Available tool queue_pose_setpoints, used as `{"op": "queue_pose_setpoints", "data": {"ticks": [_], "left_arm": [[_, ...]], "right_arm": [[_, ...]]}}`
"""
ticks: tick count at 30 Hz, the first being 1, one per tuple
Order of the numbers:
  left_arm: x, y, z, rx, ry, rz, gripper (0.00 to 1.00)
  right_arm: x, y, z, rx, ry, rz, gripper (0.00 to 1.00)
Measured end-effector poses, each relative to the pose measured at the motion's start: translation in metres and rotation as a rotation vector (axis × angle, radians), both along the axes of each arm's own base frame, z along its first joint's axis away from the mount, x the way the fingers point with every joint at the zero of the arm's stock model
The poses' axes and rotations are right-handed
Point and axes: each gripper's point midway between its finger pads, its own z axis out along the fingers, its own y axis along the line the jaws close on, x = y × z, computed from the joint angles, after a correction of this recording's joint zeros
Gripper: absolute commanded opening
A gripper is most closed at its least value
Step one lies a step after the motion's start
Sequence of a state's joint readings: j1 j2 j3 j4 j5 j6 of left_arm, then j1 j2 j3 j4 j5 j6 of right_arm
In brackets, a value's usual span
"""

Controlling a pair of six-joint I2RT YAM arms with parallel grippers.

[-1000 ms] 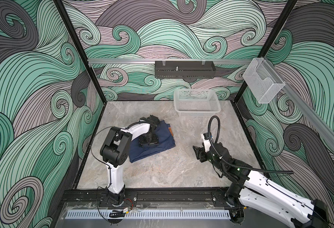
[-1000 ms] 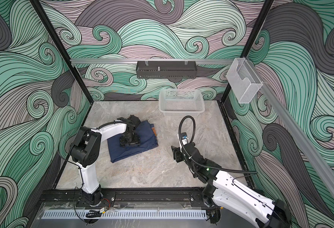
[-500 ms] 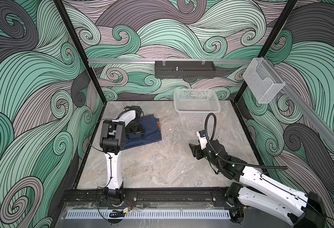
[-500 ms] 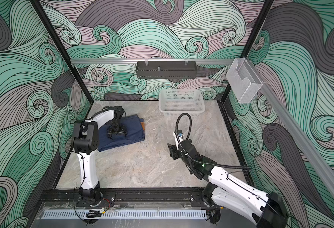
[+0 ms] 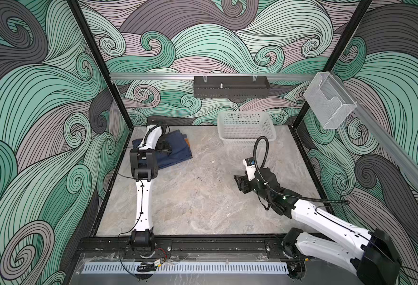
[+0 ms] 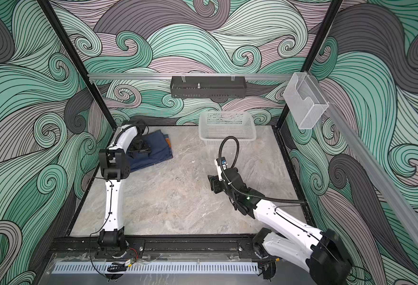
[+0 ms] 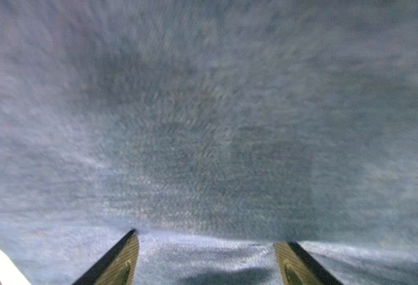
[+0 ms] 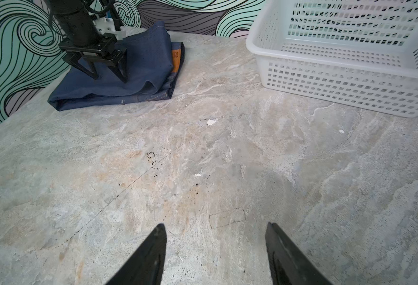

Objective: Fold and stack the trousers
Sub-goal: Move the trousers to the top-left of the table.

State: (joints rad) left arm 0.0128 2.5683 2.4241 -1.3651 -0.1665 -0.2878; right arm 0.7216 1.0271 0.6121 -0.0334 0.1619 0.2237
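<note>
The folded trousers (image 6: 159,146) are crooked to the back wall, so my left gripper should move back off the trousers' top layer and push the trousers' near edge (image 6: 143,166) square.
The trousers (image 5: 179,151) (image 6: 159,148) lie folded as a dark navy denim bundle near the table's back left corner, an orange patch showing at one edge (image 8: 176,58). My left gripper (image 5: 164,151) (image 6: 141,152) (image 8: 110,79) stands open over them, both fingertips pressing down on the top layer. In the left wrist view, blurred denim (image 7: 203,123) fills the picture around the left gripper (image 7: 206,237). My right gripper (image 5: 237,179) (image 6: 211,182) (image 8: 216,224) hovers open and empty low over bare table at centre right.
A white plastic basket (image 5: 246,139) (image 6: 227,138) (image 8: 326,74) stands at the back right. A black tray (image 5: 231,86) hangs on the back wall rail, and a clear holder (image 5: 329,106) hangs on the right wall. The left wall runs close beside the trousers.
The left gripper has slid the folded trousers toward the back left corner, staying on top of them. The right gripper has shifted slightly back and left, still open.
</note>
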Motion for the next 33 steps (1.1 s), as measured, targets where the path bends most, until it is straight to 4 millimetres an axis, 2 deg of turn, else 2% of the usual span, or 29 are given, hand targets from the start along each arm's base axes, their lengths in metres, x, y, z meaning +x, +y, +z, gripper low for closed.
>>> {"op": "queue_pose_setpoints", "data": {"ticks": [7,10,14,17,19,23,25,26,28,33], "left_arm": [[0.024,0.032,0.007,0.049,-0.068,-0.029,0.91],[0.038,0.036,0.017,0.051,-0.123,-0.037,0.91],[0.042,0.031,0.027,0.014,-0.166,-0.043,0.92],[0.032,0.02,0.045,-0.041,-0.19,-0.044,0.92],[0.02,0.012,0.068,-0.078,-0.229,-0.038,0.9],[-0.015,-0.001,0.118,-0.14,-0.333,0.002,0.88],[-0.034,-0.005,0.128,-0.165,-0.344,0.041,0.87],[-0.043,-0.008,0.126,-0.179,-0.333,0.061,0.87],[-0.054,-0.012,0.11,-0.211,-0.282,0.098,0.87],[-0.098,-0.019,0.033,-0.253,-0.046,0.183,0.87]], "right_arm": [[0.011,0.004,-0.003,0.014,0.01,0.007,0.64],[0.014,0.005,-0.011,0.005,0.031,0.01,0.64],[0.014,0.007,-0.018,0.001,0.05,0.018,0.65],[0.013,0.008,-0.018,0.008,0.056,0.025,0.65],[0.013,0.009,-0.017,0.013,0.058,0.028,0.65],[0.012,0.009,-0.011,0.033,0.051,0.025,0.65],[0.011,0.009,-0.006,0.046,0.044,0.023,0.65],[0.011,0.008,-0.004,0.052,0.039,0.023,0.65],[0.01,0.008,0.0,0.06,0.032,0.023,0.65],[0.008,0.007,0.005,0.071,0.028,0.023,0.64]]}}
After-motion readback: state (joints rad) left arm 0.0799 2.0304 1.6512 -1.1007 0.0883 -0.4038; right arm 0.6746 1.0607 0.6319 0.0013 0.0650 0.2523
